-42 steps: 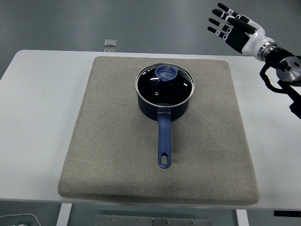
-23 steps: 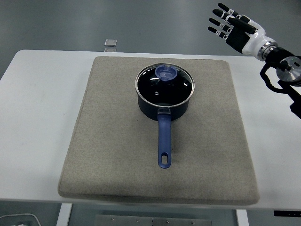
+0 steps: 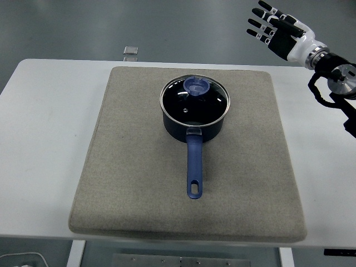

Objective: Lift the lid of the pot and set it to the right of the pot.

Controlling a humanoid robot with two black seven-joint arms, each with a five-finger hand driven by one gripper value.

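I am seeing only an even darkness through the glass lid (image 3: pixel 194 109), so I should expect the pot (image 3: pixel 192 132) to be empty when I lift the lid off.
A dark blue pot (image 3: pixel 194 123) with a long blue handle (image 3: pixel 194 167) pointing toward me sits on a grey mat (image 3: pixel 133 167). A glass lid (image 3: pixel 194 101) with a steel rim and a pale blue knob (image 3: pixel 196 85) rests on the pot. My right hand (image 3: pixel 272 30) is raised at the far right, beyond the table's back edge, well above and right of the pot. Its fingers are spread and hold nothing. The left arm does not show.
The grey mat covers most of the white table (image 3: pixel 44 122). A small square object (image 3: pixel 130 51) lies on the floor beyond the table's back edge. Bare mat lies to the right of the pot (image 3: pixel 256 128).
My right hand has shifted slightly up and to the right. The pot and lid have not moved.
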